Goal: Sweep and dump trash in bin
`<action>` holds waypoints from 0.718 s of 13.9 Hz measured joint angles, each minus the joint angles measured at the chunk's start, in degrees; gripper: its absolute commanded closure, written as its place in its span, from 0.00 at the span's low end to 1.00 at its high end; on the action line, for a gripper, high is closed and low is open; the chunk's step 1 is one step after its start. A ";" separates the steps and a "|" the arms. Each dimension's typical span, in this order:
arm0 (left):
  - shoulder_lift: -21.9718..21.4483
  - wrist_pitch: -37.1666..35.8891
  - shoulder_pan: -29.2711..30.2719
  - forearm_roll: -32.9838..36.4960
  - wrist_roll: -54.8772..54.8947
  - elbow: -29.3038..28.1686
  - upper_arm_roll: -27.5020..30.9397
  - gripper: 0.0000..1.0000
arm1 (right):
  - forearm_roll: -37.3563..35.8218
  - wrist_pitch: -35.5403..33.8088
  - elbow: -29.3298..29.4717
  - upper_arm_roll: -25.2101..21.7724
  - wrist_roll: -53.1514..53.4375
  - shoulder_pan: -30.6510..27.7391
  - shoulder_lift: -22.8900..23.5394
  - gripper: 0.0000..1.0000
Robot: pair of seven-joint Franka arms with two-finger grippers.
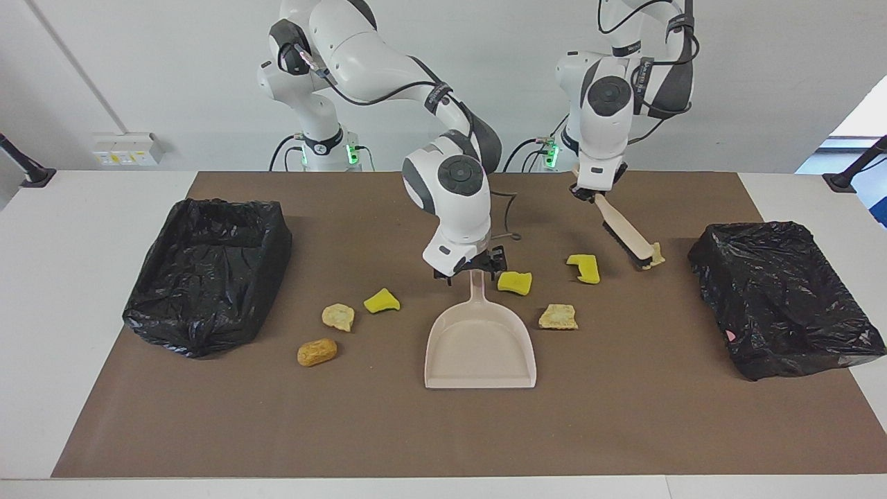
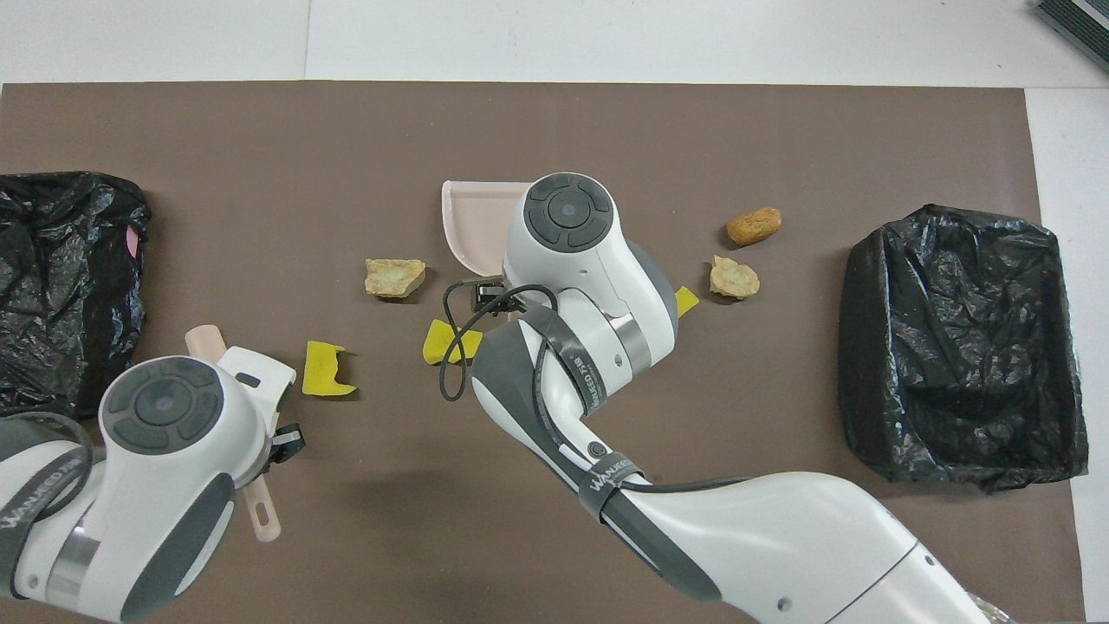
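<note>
The dustpan's opening [image 1: 480, 386] points away from the brush, so next my right gripper turns it by its handle [image 1: 476, 287] toward the brush while my left gripper sweeps the trash toward it.
The beige dustpan [image 1: 480, 350] [image 2: 472, 217] lies flat mid-mat, handle toward the robots. My right gripper [image 1: 471, 268] is low at the handle's tip, open, a finger on each side. My left gripper [image 1: 593, 192] is shut on the beige brush [image 1: 624, 232] [image 2: 262, 511], held slanting down, its black bristles against a tan trash lump [image 1: 657, 256]. More trash lies around: yellow chunks [image 1: 514, 282] [image 1: 584, 268] [image 1: 382, 301], tan pieces [image 1: 558, 316] [image 1: 338, 316] and a golden-brown one [image 1: 317, 352] [image 2: 754, 225]. In the overhead view both wrists hide their fingers.
Two bins lined with black bags [image 2: 962, 347] stand on the brown mat, one at the right arm's end [image 1: 208, 274], one at the left arm's end [image 1: 783, 298] [image 2: 65, 277]. The white table [image 1: 90, 201] borders the mat.
</note>
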 measured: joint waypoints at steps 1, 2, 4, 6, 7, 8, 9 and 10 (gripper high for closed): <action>0.10 -0.09 2.59 1.63 2.84 -0.13 0.01 1.00 | 0.02 0.81 -0.68 0.05 0.00 0.32 0.19 0.09; 0.20 -0.31 4.79 3.26 4.99 -0.18 0.01 1.00 | 0.02 1.14 -1.05 0.08 0.00 0.71 0.32 0.10; 0.31 -0.51 8.91 4.68 8.76 -0.34 0.01 1.00 | 0.02 1.26 -1.24 0.09 0.02 1.24 0.34 0.18; 0.31 -0.50 11.22 4.81 10.50 -1.50 -0.02 1.00 | 0.02 1.33 -1.19 0.08 0.02 1.21 0.33 0.52; 0.32 -0.35 11.53 4.81 11.02 -2.54 -0.05 1.00 | 0.02 1.33 -1.18 0.08 0.02 1.22 0.32 0.84; 0.32 -0.11 11.56 4.77 11.18 -3.58 -0.21 1.00 | 0.02 1.33 -1.18 0.08 0.02 1.22 0.32 1.00; 0.32 0.32 11.55 4.43 11.18 -4.40 -0.46 1.00 | 0.03 1.33 -1.18 0.08 0.02 1.22 0.32 1.00; 0.34 0.96 11.53 3.46 11.18 -4.99 -0.75 1.00 | 0.05 1.29 -1.18 0.08 0.09 1.23 0.32 1.00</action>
